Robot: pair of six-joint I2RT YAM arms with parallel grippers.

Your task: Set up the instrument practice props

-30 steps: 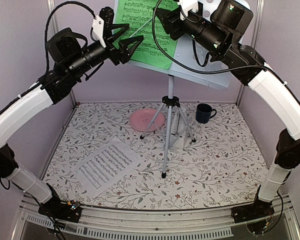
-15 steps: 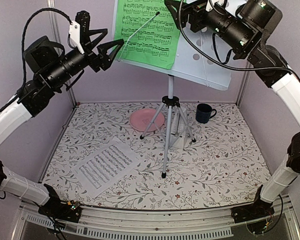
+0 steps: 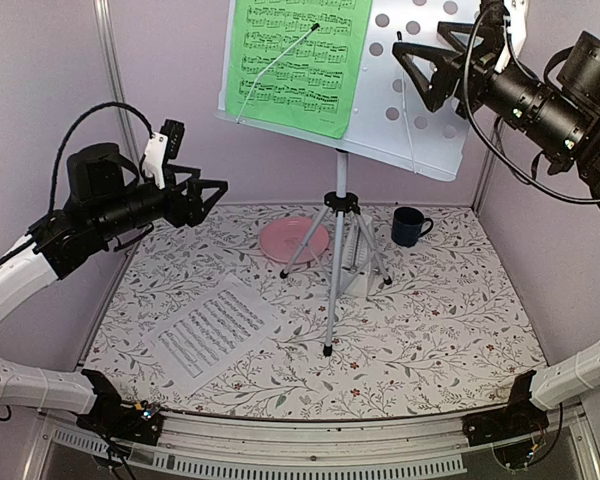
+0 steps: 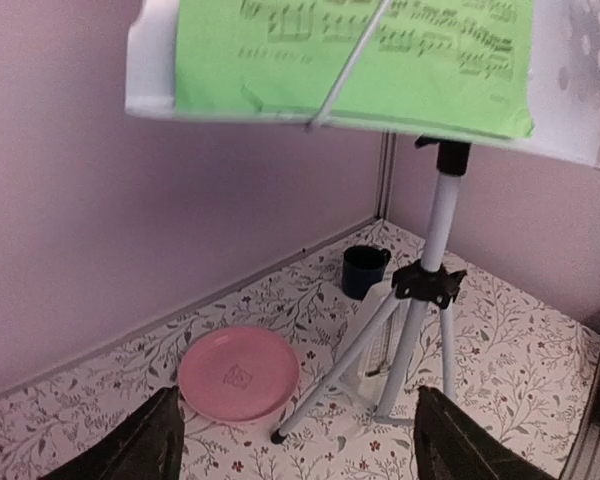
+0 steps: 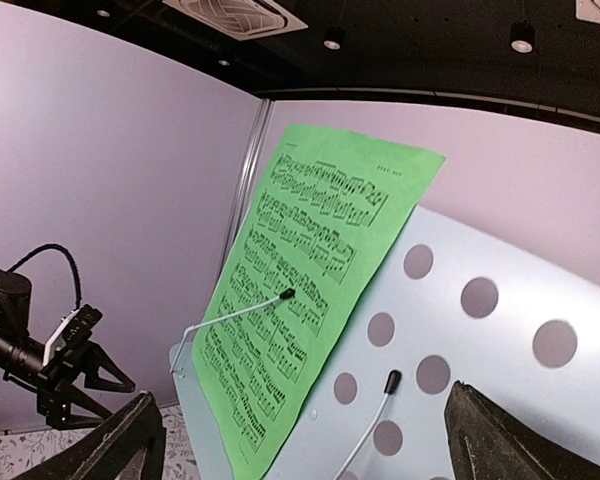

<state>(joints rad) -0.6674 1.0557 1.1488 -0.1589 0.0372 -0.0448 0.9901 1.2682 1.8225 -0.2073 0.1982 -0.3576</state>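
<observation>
Next, I lift the white music sheet (image 3: 212, 332) with my left gripper by the corner nearest the pink plate, because the sheet lies flat, far from my right gripper at the desk.
The pale grey-blue perforated music stand (image 3: 420, 130) stands on tripod legs at mid-table. The green music sheet (image 3: 292, 62) rests on its left half under a wire arm; it also shows in the left wrist view (image 4: 360, 60) and the right wrist view (image 5: 305, 310). The white music sheet (image 3: 212, 327) lies flat on the table at front left. The white metronome (image 3: 352, 262) stands behind the tripod legs. My left gripper (image 3: 202, 200) is open and empty, left of the stand, below its desk. My right gripper (image 3: 426, 72) is open and empty, in front of the desk's bare right half.
A pink plate (image 3: 294, 240) lies left of the tripod, and a dark blue mug (image 3: 408, 226) stands to its right at the back. Lilac walls close the table on three sides. The floral tablecloth (image 3: 430, 330) covers the table.
My left gripper has drawn back left and dropped well below the stand's desk. My right gripper has moved right, off the green sheet toward the desk's bare half. Both stay open.
</observation>
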